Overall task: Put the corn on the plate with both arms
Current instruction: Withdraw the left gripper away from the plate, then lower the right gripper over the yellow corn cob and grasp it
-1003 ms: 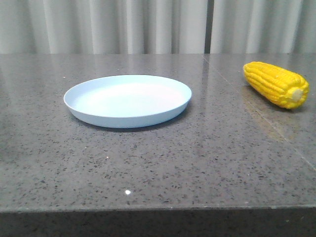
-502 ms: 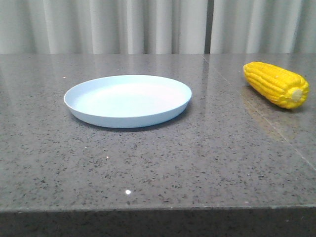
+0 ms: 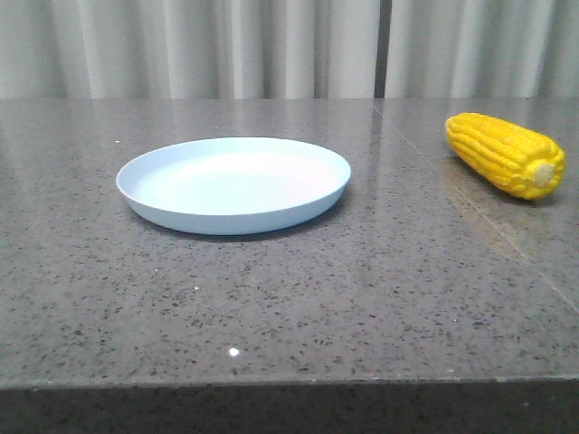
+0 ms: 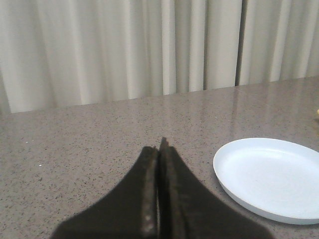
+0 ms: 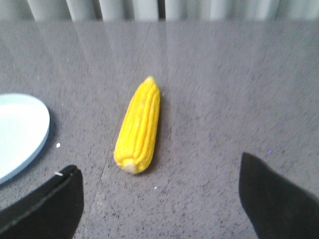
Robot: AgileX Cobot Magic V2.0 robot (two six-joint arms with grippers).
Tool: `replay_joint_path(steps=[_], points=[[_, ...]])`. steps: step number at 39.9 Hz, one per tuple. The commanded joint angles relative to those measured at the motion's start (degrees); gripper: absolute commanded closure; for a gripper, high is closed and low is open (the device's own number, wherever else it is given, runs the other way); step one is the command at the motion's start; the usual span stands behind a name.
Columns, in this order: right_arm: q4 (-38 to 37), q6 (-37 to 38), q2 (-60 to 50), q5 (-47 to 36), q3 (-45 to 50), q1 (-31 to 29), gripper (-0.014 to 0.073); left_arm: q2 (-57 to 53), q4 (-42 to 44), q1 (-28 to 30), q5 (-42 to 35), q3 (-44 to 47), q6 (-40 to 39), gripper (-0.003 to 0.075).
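Note:
The yellow corn is on the far side of the pale blue plate from the robot's left gripper, so the right gripper should pick up the corn and put it on the plate.
The yellow corn lies on the grey stone table at the far right, its pale stub end toward the front. It also shows in the right wrist view, lying beyond my fingers and apart from them. The pale blue plate sits left of centre and holds nothing; it also shows in the left wrist view and at the edge of the right wrist view. My left gripper is shut and empty, beside the plate. My right gripper is open wide and empty, short of the corn. Neither gripper shows in the front view.
A seam in the tabletop runs from the back toward the front right, passing near the corn. Pale curtains hang behind the table's far edge. The table's front edge crosses low in the front view.

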Motion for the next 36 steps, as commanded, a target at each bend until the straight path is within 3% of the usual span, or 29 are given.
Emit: replay_joint_path(steps=[1,24,32,36], points=[[1.3,-0.4,7.3,-1.6,-4.4,-0.4,-0.006,0.6,0.2,-0.5,-5.0,-1.6,0.1,0.0741],[5.0,-0.3,53.3,8.3,-31.7,4.7,-0.006,0.6,0.2,-0.5,-5.0,-1.6,0.1,0.0741],[5.0,-0.3,60.5,10.8,-36.2,4.8,-0.0057,0.6,0.2,-0.5,-5.0,-1.6,0.1,0.0741],[5.0,-0.3,60.4,11.1,-36.3,4.8,0.001,0.6,0.2,-0.5,-5.0,-1.6,0.1,0.0741]])
